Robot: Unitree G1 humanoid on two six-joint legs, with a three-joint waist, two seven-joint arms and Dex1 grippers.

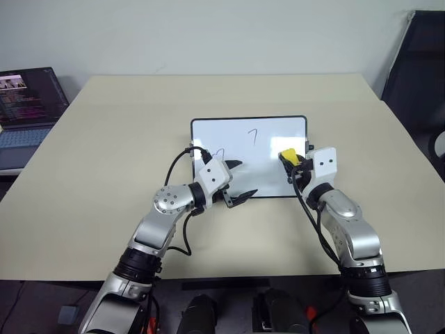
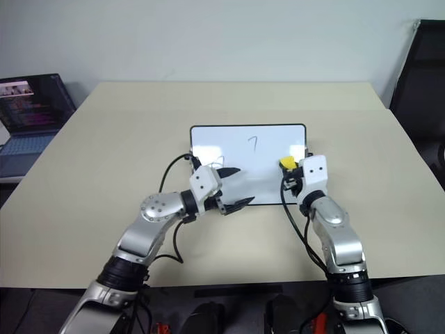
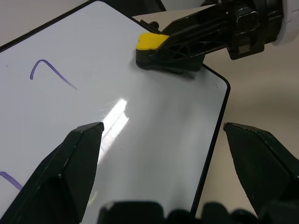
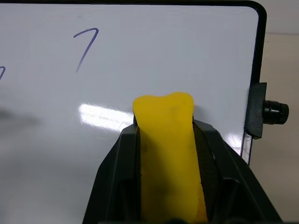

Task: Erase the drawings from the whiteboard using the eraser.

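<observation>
The eraser is over a blank part of the whiteboard [image 1: 277, 164], so my right gripper should turn back and wipe the drawing [image 1: 253, 135] near the whiteboard's far edge first.
The whiteboard [image 1: 268, 174] lies flat on the tan table in front of me. A 7-like drawing [image 1: 253, 136] sits near its top middle, and part of another thin mark [image 1: 220, 152] shows by its left side. My right gripper [image 1: 290, 161] is shut on the yellow eraser [image 1: 288, 154], held over the board's right part, close to the surface; the wrist view shows the eraser [image 4: 166, 154] between the black fingers, right of the 7 [image 4: 86, 46]. My left gripper [image 1: 245, 178] hangs open over the board's lower left edge, holding nothing.
An open laptop [image 1: 28, 104] stands at the table's far left corner. A black chair [image 1: 421, 69] is off the right side. A small black knob [image 4: 274, 112] sticks out of the board's right short side. Bare tabletop [image 1: 125, 139] surrounds the board.
</observation>
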